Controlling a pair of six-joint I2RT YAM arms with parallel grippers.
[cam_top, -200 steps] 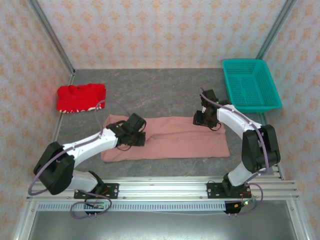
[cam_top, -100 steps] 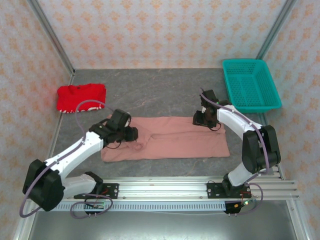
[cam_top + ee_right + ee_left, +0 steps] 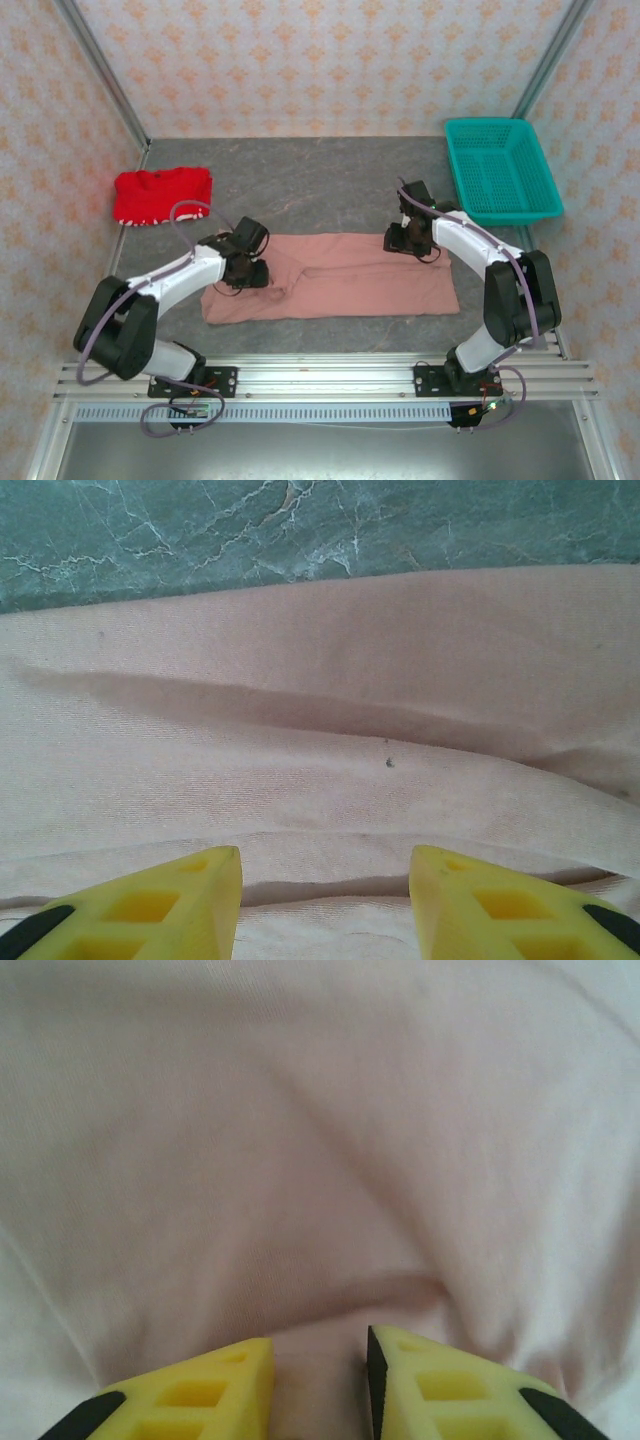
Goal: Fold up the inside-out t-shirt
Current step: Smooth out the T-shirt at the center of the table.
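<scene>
My left gripper is pinching a puckered fold (image 3: 319, 1365) inside the shirt's body. It should back away, open and go to the shirt's collar end (image 3: 212, 298).
The inside-out t-shirt (image 3: 350, 280) lies as a long salmon-pink band across the table's near half. My left gripper (image 3: 247, 272) presses down on its left part, about midway between the near and far edges. In the left wrist view the yellow fingers (image 3: 430, 1380) stand close together with a puckered ridge of shirt (image 3: 300, 1160) pinched between them, and creases run toward the left gripper (image 3: 320, 1380). My right gripper (image 3: 405, 240) sits over the shirt's right part, in from the right edge. It stands open (image 3: 325, 900) just above flat layered cloth (image 3: 320, 730) with a small dark speck.
A bright red garment with white trim (image 3: 160, 195) lies at the back left. A teal basket (image 3: 487, 122) stands at the back right. Bare grey marbled table (image 3: 320, 180) stretches behind the shirt, and it shows past the shirt's edge (image 3: 300, 520).
My left gripper has moved left and a little farther back over the shirt, widened on the way, and has narrowed again on a fold. The right arm has not moved.
</scene>
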